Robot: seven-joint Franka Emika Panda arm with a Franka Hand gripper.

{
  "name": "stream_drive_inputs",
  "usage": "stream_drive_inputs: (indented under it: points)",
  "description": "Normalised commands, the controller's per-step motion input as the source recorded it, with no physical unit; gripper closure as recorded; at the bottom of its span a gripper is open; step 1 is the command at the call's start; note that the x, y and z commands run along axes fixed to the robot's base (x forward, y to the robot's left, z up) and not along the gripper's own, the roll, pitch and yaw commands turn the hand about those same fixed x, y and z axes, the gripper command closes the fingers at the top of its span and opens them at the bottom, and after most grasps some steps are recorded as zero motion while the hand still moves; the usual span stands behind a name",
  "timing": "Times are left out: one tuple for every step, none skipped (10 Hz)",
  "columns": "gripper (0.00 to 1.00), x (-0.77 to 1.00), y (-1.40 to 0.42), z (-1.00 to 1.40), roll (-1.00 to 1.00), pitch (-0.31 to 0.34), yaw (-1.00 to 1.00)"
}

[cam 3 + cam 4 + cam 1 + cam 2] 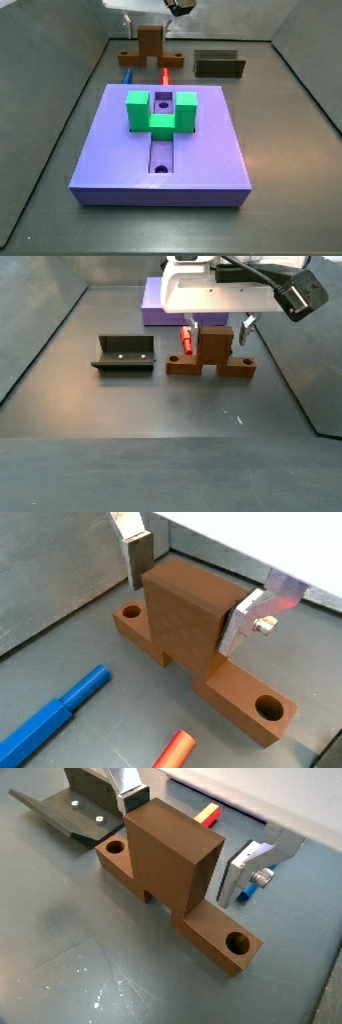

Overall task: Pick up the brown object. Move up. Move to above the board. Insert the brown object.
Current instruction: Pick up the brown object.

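The brown object's bar (151, 58) should drop lengthwise into the board's long slot (162, 155) when I put it in, because the slot has a hole near each end.
The brown object (201, 642) lies on the grey floor, a long flat bar with a round hole near each end and a tall upright block in the middle. It also shows in the wrist view (167, 863) and in both side views (150, 45) (211, 356). My gripper (190, 592) (187, 833) is open and low over it, one finger on each side of the upright block with small gaps. In a side view the gripper (214, 328) hangs right above the piece. The purple-blue board (201, 150) with its green U-shaped block (160, 110) lies apart from it.
A dark olive-grey block (221, 65) stands beside the brown object. A blue bar (60, 717) and a red stick (174, 750) lie on the floor between the piece and the board. The fixture (123, 354) stands on the other side. Grey walls enclose the floor.
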Motion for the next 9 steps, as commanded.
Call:
stream_drive_inputs:
  points:
    - [0.00,0.00,0.06,-0.10,0.02,0.019,0.00]
    - [0.00,0.00,0.08,-0.13,0.01,0.031,0.00]
    - [0.00,0.00,0.05,-0.10,0.01,0.029,0.00]
    - [0.00,0.00,0.00,0.00,0.01,0.000,0.00]
    - [0.00,0.00,0.00,0.00,0.00,0.000,0.00]
    - [1.00,0.00,0.00,0.00,0.00,0.000,0.00]
    - [1.00,0.00,0.00,0.00,0.00,0.000,0.00]
    - [1.00,0.00,0.00,0.00,0.00,0.000,0.00]
    - [1.00,0.00,0.00,0.00,0.00,0.000,0.00]
